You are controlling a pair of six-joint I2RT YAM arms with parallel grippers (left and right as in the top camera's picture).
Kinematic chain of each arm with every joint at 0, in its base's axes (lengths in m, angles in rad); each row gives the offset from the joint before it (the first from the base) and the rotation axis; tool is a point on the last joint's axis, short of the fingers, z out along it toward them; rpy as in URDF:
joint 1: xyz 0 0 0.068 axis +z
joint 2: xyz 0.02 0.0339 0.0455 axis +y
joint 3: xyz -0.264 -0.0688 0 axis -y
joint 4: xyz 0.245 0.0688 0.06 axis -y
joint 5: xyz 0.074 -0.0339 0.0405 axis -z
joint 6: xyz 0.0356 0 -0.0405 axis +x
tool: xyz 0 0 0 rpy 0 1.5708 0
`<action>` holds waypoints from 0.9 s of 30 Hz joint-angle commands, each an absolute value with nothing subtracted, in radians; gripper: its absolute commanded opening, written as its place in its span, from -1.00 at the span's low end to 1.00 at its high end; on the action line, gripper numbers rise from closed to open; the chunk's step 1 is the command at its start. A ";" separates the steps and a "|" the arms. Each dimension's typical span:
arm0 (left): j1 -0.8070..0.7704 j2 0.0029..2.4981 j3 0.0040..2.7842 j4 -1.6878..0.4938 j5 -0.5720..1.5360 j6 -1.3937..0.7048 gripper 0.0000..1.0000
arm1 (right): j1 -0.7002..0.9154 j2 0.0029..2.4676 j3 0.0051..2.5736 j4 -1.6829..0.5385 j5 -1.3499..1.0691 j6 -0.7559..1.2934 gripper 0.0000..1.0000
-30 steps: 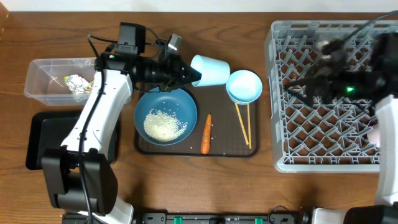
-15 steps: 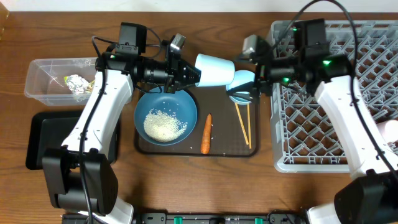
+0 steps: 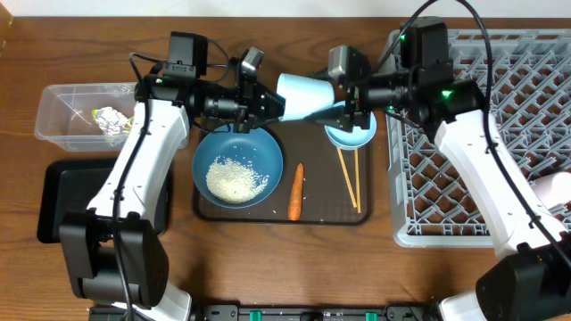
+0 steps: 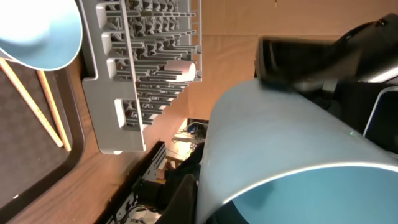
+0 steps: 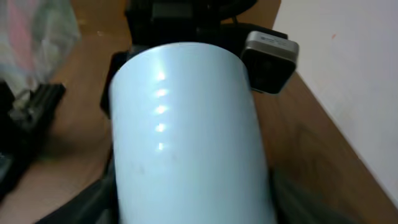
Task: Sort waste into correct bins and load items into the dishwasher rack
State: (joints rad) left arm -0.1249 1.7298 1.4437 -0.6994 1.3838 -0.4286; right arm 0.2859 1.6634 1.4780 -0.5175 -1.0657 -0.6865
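Note:
The robot's left gripper has hold of the tall light-blue cup's rim (image 3: 283, 92), so it should let go and move away before the right gripper puts the cup in the rack next to the pink cup.
A tall light-blue cup (image 3: 303, 96) (image 4: 280, 143) (image 5: 186, 124) hangs on its side above the brown serving tray (image 3: 214, 210). My left gripper (image 3: 272, 105) (image 4: 205, 199) is shut on its rim, one finger outside and one inside. From the right, my right gripper (image 3: 346, 105) (image 5: 189, 205) is closing on the cup's base end, a finger at each side. Below sit the dark-blue bowl (image 3: 268, 147) with rice (image 3: 235, 178), the carrot (image 3: 295, 190), chopsticks (image 3: 350, 178) and a shallow light-blue bowl (image 3: 355, 136) (image 4: 37, 31).
The grey dishwasher rack (image 3: 473, 134) (image 4: 143, 68) fills the right side, a pink cup (image 3: 553, 192) at its right edge. At the left, a clear tub (image 3: 58, 98) holds a foil ball (image 3: 111, 120) and wrapper (image 3: 100, 114). A black tray (image 3: 62, 196) lies below it.
My right arm swung left from over the rack to the tall cup's base, and its jaws narrowed around it. The left arm kept holding the cup's rim, shifting it slightly right.

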 commanded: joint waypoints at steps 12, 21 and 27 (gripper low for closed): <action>-0.134 1.723 1.456 -0.702 1.282 -0.385 -0.17 | 0.279 1.671 1.478 -0.516 -0.981 -0.508 -0.42; -0.123 1.695 1.456 -0.756 0.648 -0.333 -0.06 | 0.072 1.568 1.478 -0.577 -0.783 -0.211 -0.73; -0.123 1.677 1.456 -0.787 0.390 -0.333 -0.03 | -0.139 1.468 1.479 -0.756 -0.558 -0.060 -0.79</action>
State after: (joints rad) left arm -0.1234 1.7111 1.4471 -0.7822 0.5922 -0.3595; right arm -0.0597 1.5349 1.4738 -0.7071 -0.7139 -0.1909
